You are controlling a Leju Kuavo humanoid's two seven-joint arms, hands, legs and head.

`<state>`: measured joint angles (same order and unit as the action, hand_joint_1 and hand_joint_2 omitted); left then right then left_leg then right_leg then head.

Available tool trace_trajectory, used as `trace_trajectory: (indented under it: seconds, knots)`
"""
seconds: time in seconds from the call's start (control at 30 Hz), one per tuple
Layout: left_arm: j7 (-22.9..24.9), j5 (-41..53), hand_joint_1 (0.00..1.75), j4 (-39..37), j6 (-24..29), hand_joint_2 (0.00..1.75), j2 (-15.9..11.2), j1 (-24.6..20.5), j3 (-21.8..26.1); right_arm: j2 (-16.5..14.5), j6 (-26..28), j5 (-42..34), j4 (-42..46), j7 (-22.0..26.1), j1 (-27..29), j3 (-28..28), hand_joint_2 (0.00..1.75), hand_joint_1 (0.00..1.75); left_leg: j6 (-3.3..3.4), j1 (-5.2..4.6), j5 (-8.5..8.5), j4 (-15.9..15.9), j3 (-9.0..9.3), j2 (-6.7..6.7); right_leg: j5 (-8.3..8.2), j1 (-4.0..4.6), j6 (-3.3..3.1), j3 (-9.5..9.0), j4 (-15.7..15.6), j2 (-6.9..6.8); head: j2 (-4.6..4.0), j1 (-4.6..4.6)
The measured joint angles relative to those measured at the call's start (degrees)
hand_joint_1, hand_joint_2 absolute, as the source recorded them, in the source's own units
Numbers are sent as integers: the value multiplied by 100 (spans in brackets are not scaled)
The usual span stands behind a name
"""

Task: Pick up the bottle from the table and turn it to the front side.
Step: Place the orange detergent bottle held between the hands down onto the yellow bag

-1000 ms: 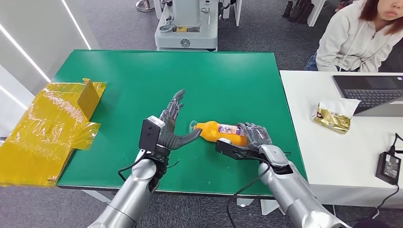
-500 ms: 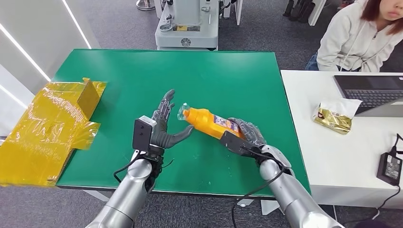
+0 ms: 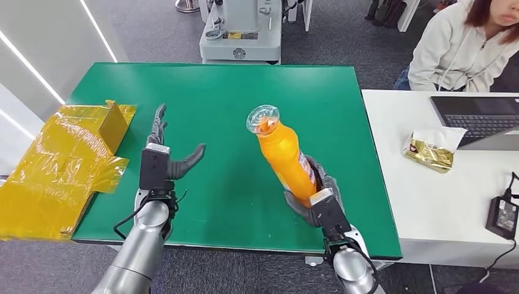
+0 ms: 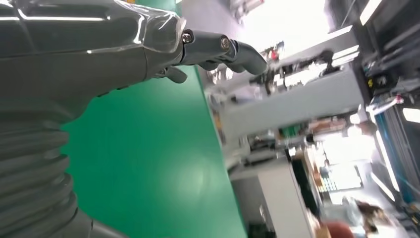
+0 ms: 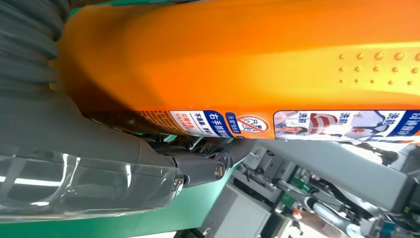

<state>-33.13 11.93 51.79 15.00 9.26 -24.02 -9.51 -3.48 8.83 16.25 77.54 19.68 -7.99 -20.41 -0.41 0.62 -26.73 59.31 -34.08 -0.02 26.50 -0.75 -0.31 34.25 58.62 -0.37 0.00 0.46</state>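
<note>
The orange bottle (image 3: 283, 154) will show me its hidden front label when I turn it, because a piece of label (image 3: 306, 168) can be seen beside my right gripper.
An orange bottle (image 3: 283, 156) with a clear cap and a blue-and-white label stands nearly upright above the green table (image 3: 245, 98), cap tilted toward the far left. My right hand (image 3: 315, 199) grips its lower end, fingers wrapped round the base. In the right wrist view the bottle (image 5: 237, 59) lies across the hand, its label strip facing the fingers (image 5: 198, 166). My left hand (image 3: 160, 158) hovers over the table's left part, empty, fingers spread, well apart from the bottle. The left wrist view shows that hand's thumb (image 4: 223, 47) held out over the green surface.
A crumpled yellow cardboard box (image 3: 61, 165) lies at the table's left edge. A white desk (image 3: 440, 196) on the right carries a laptop (image 3: 477, 119), a gold snack bag (image 3: 431, 150) and a power adapter (image 3: 502, 215). A person (image 3: 465, 46) sits behind it. A grey machine base (image 3: 242, 33) stands beyond the table.
My right hand lifted the bottle off the table and swung it from lying to nearly upright. My left hand drew back to the left, away from the bottle.
</note>
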Motion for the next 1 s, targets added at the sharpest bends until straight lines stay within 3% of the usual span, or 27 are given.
trace_trajectory:
  seconds: [0.1, 0.33, 0.5, 0.7, 0.83, 1.0]
  knots:
    - [58, -164, 0, 64, -414, 175, -27, 28, 165, -98, -7, 73, 187, -3, 104, 1, 175, 175, 0, 0, 0, 0, 0, 2, -1, 0, -1, 0, 0, 1, 0, 0]
    - [75, -278, 0, 78, -636, 175, -36, 64, 308, -183, -23, 100, 309, 17, 165, 4, 175, 175, 0, -1, 1, 5, -1, 3, -3, -1, 0, -1, -2, 2, 0, 1]
    - [326, -885, 0, 19, -2269, 175, 16, 18, 291, -258, 80, 416, 126, 206, 15, 92, 175, 175, 0, -1, 0, 6, -1, 5, -4, -1, -2, 1, -2, 4, 0, 0]
    - [1232, -1917, 0, -353, -3911, 175, 219, -501, 13, -362, 437, 699, -788, 346, -861, 193, 175, 175, 1, -1, 13, 8, -1, 6, -18, -1, 3, 2, -1, 6, 0, 1]
    - [1549, -2564, 0, -713, -4351, 175, 253, -902, -151, -378, 558, 710, -1292, 333, -1320, 199, 175, 175, 1, -1, 18, 9, -1, 5, -22, -1, 3, 2, 0, 6, 0, 0]
    - [1747, -2881, 0, -842, -4417, 175, 232, -1157, -269, -378, 572, 695, -1581, 322, -1542, 200, 175, 175, 1, -1, 18, 8, -3, 4, -21, -1, 3, 4, 2, 6, 0, -1]
